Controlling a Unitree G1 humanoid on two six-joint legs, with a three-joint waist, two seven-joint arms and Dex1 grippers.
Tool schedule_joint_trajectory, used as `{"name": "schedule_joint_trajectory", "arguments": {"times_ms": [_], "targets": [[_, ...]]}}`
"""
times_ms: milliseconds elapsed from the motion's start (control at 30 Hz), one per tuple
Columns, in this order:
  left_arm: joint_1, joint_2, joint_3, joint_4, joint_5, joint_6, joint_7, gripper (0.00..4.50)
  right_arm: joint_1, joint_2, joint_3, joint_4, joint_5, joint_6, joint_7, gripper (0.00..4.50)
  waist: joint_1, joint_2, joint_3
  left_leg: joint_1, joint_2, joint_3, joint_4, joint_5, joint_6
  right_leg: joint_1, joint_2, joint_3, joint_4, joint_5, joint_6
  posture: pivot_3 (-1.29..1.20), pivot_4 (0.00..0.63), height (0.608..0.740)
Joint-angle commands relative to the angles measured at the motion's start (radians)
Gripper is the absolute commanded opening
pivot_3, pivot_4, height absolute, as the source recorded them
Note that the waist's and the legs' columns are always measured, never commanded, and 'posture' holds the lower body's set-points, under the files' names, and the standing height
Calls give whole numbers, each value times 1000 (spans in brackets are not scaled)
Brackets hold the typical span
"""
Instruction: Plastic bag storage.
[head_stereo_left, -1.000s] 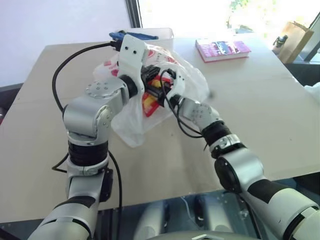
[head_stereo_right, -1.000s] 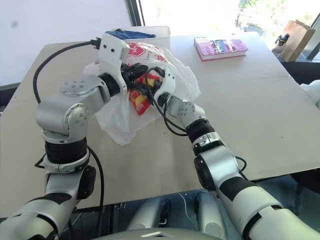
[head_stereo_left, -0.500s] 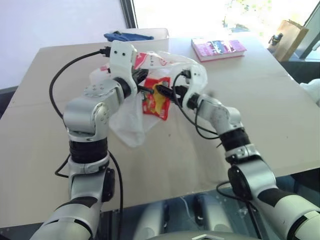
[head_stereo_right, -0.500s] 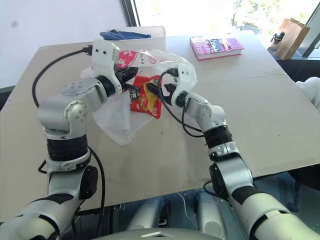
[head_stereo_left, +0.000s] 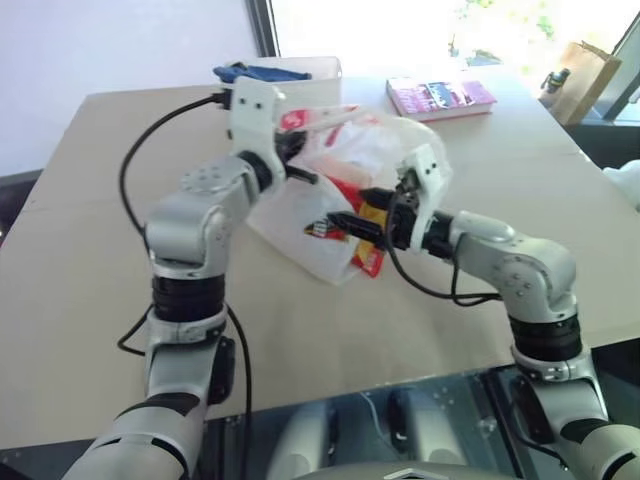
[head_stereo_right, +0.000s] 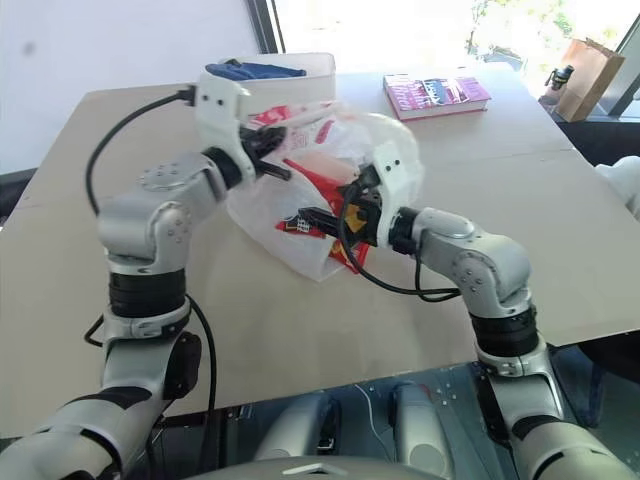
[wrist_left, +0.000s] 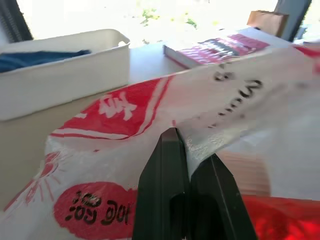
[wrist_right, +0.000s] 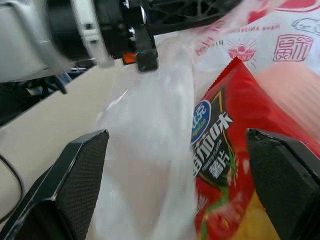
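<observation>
I expect the chip packet (head_stereo_left: 370, 261) to sink into the bottom of the plastic bag and come along when I lift the bag by its edges, because limp film (head_stereo_left: 312, 254) is around the packet.
The plastic bag (head_stereo_left: 298, 212), thin translucent white with red print, hangs over the table from my left gripper (head_stereo_left: 293, 166). That gripper is shut on the film at the bag's top edge, and the pinch (wrist_left: 186, 150) shows close up in the left wrist view. A red-and-yellow chip packet (head_stereo_left: 368, 254) sits low in the bag and shows through the film. My right gripper (head_stereo_left: 346, 223) is open at the bag's right side. Its two fingers stand wide apart (wrist_right: 175, 136), with the bag (wrist_right: 150, 125) and the packet (wrist_right: 225, 140) ahead of them. It holds nothing.
A white bin (head_stereo_left: 300, 70) with a blue cloth in it stands at the table's far edge. A pink book (head_stereo_left: 440, 97) lies at the far right. A brown paper bag (head_stereo_left: 585, 68) stands beyond the table. The tan tabletop (head_stereo_left: 120, 290) has free room in front and to the right.
My right gripper has opened wide and let go of the chip packet, but is still close to it. The packet now sits lower in the bag. The left gripper keeps its hold.
</observation>
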Motion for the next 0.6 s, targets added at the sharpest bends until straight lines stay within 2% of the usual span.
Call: {"name": "schedule_joint_trajectory", "arguments": {"times_ms": [33,167,267,333,433,533,600], "targets": [[-19,1,13,-56,-19,-43,-26,0,-8,-85,-82,-191,86,-28,107,4415,11,0,0,0,0,0,0,0,0,0,0,0,0,0,0,0,150,740],[-8,-16,-10,-52,-23,-129,-64,0,37,-173,-156,-306,214,26,154,4415,15,0,0,-2,1,-3,0,0,0,0,0,-3,-3,0,0,0,150,740],[5,-6,-12,-55,-17,-183,-93,0,56,-263,-191,-363,199,37,131,4415,14,0,0,-1,1,-2,0,0,0,1,-1,-2,-3,0,0,0,150,740],[12,-2,50,-61,-104,-141,-141,0,87,-395,-267,-419,153,76,88,4415,15,0,0,-1,1,-1,0,0,1,1,-1,-2,-2,0,0,0,150,740],[17,-2,99,-60,-182,-102,-169,0,131,-520,-337,-461,122,113,40,4415,18,0,0,-1,2,-1,0,0,1,1,-1,-2,-2,0,0,0,150,740],[33,5,82,-70,-192,-111,-186,0,168,-537,-385,-455,129,137,-10,4415,16,0,0,0,2,-1,0,0,1,3,-1,-2,-2,0,0,0,150,740],[41,-11,102,-75,-236,-93,-190,511,181,-539,-367,-424,87,150,-50,4500,16,0,0,1,3,-1,0,0,1,4,-1,-2,-3,0,0,0,150,740]]}}
